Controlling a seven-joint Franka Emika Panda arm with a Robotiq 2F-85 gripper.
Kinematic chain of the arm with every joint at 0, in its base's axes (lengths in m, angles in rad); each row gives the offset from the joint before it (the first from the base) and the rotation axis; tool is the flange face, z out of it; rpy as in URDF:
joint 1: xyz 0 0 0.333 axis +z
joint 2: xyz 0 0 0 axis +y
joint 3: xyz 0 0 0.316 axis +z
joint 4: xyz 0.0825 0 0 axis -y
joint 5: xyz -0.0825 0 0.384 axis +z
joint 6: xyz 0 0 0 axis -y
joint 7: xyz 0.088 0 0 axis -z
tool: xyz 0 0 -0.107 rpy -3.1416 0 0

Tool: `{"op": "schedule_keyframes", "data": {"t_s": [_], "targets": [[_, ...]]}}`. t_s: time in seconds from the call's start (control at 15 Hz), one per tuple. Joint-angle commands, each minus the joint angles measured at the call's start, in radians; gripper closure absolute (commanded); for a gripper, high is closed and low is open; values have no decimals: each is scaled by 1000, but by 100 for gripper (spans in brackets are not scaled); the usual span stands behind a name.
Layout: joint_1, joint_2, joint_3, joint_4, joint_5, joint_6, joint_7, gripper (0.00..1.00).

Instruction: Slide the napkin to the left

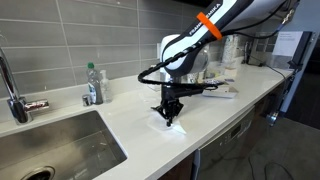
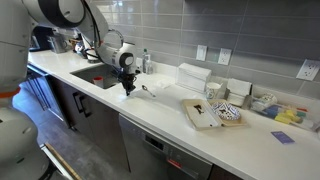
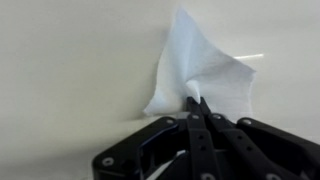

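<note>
My gripper should go on moving low over the open countertop (image 1: 143,136) before it lets go of the napkin (image 1: 177,129) there, because the napkin is resting on the countertop close to the sink.
The napkin (image 3: 205,70) is thin white paper, crumpled and lifted at one corner, lying on the white countertop (image 3: 70,60). In the wrist view my gripper (image 3: 196,102) has its black fingers pressed together and pinches a fold of the napkin's near edge. In an exterior view the gripper (image 1: 168,115) points straight down onto the napkin (image 1: 170,124), near the counter's front edge, right of the sink. In the other exterior view the gripper (image 2: 127,88) sits beside the sink; the napkin is barely visible there.
A steel sink (image 1: 50,145) with a faucet (image 1: 12,85) lies to one side, with a clear bottle (image 1: 95,84) behind it. White boxes and papers (image 2: 195,75), a tray of packets (image 2: 215,113) and wall outlets (image 2: 201,53) stand further along the counter.
</note>
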Motion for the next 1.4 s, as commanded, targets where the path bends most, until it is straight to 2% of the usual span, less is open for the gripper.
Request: {"op": "schedule_keyframes", "data": {"t_s": [0.0,0.33,0.4,0.53,1.07,1.13,1.33], "targets": [[24,19,9,40,7,-51,-21,100],[48,31,20,70,6,-102,-24,100],[53,29,16,72,-2,-113,-17,74],[55,15,11,65,-9,-112,-16,67],[71,-93,-13,45,-104,-91,1,7],[75,-110,-18,45,-139,-103,-6,1],[87,-165,-30,31,-280,-82,-25,0]]}}
